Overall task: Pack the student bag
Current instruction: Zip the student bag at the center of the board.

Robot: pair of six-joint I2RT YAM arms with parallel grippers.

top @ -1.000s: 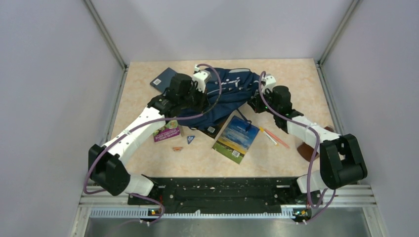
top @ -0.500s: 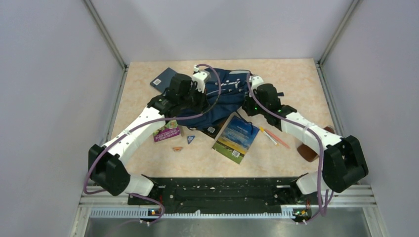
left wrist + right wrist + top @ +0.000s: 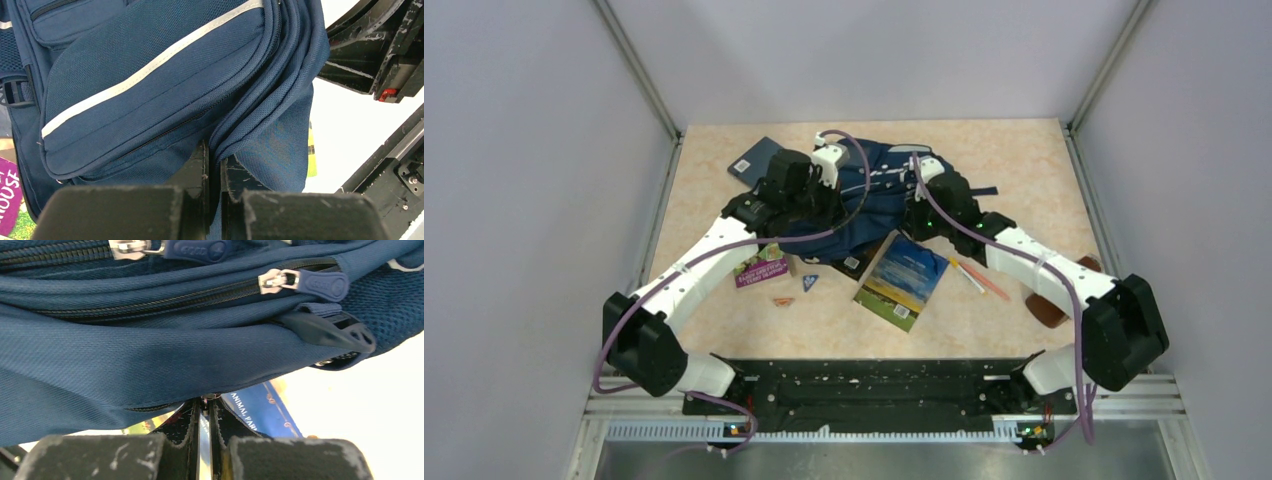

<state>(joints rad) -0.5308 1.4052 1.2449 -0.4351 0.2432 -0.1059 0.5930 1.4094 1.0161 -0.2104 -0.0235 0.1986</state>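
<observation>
My right gripper should keep pulling the metal zipper pull (image 3: 212,396) toward that fold (image 3: 229,141), the bag's fabric fold that my left gripper is holding, and let go close to it.
The student bag (image 3: 879,190), navy blue with pale stripes, lies crumpled at the middle back of the table. My left gripper (image 3: 821,207) is at its left side. In the left wrist view the left gripper (image 3: 214,160) is shut on a fold of the bag's fabric (image 3: 150,90). My right gripper (image 3: 916,212) is at the bag's right side. In the right wrist view the right gripper (image 3: 205,407) is shut on a small metal zipper pull under the edge of the bag (image 3: 150,355). Two other zipper sliders (image 3: 300,282) show above it.
A dark blue book (image 3: 757,160) lies back left. A purple book (image 3: 761,268), a landscape-cover "Animal Farm" book (image 3: 904,280) and a black book (image 3: 260,412) lie near the bag. Pens (image 3: 976,276), a blue triangle (image 3: 810,283) and a brown object (image 3: 1052,302) are on the table.
My right arm has swung left along the bag with its jaws still shut, and the bag's right side has bunched inward. The left arm has stayed put.
</observation>
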